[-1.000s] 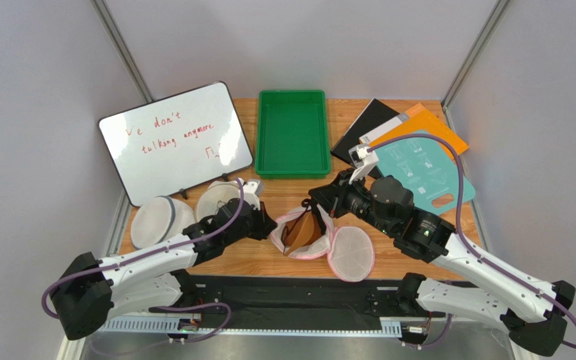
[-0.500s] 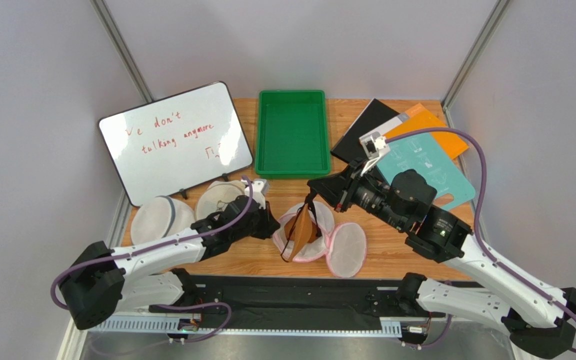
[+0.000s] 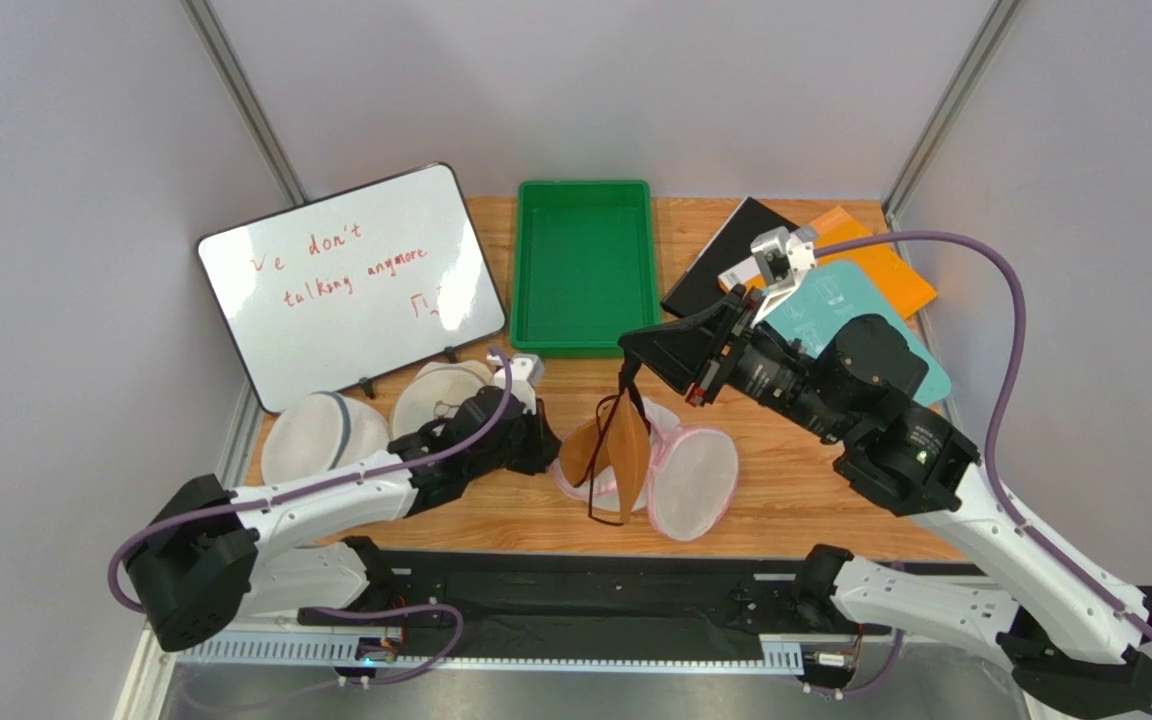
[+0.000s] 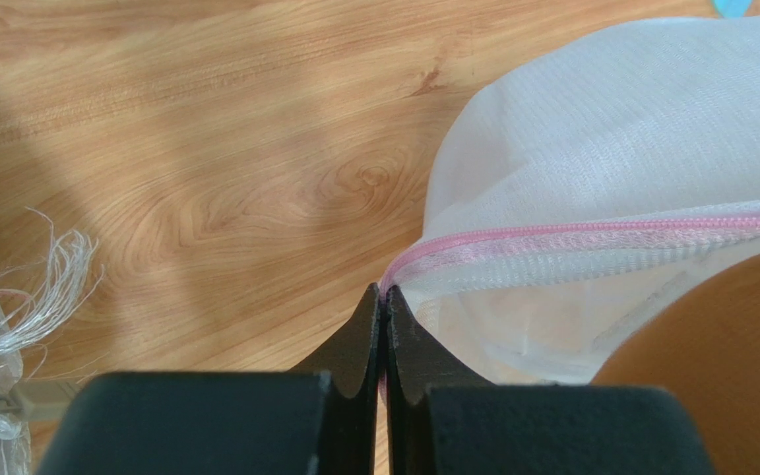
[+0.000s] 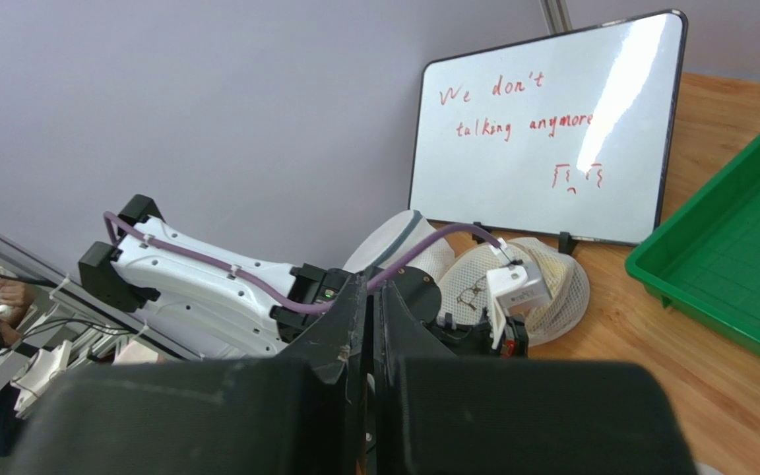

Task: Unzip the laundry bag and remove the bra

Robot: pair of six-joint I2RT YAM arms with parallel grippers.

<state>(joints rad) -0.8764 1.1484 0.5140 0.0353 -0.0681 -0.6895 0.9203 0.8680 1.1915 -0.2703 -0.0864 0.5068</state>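
Observation:
My right gripper keeps raising the hanging bra toward the green tray [image 3: 585, 270] and lets go of it there, since my left gripper is holding down the bag's pink edge [image 4: 552, 235] below the bra.
The laundry bag [image 3: 692, 480], white mesh with pink trim, lies open on the wooden table near the front middle. My left gripper [image 3: 545, 447] is shut on its pink zipper edge [image 4: 513, 242], seen close in the left wrist view. My right gripper [image 3: 629, 365] is raised above the bag and shut on a thin black strap of the brown bra [image 3: 608, 446]. The bra hangs from it, folded, with its lower end by the bag's opening. A brown cup [image 4: 721, 366] shows in the left wrist view. In the right wrist view the shut fingers [image 5: 354, 327] hide the bra.
A green tray [image 3: 585, 267] sits at the back middle and a whiteboard [image 3: 349, 282] leans at the back left. Two plain white mesh bags [image 3: 312, 435] [image 3: 440, 398] lie left of my left gripper. Black, orange and teal boards [image 3: 853, 300] lie at the back right.
My right gripper has risen, lifting the bra by its strap up out of the open bag. My left gripper has kept its hold on the bag's edge.

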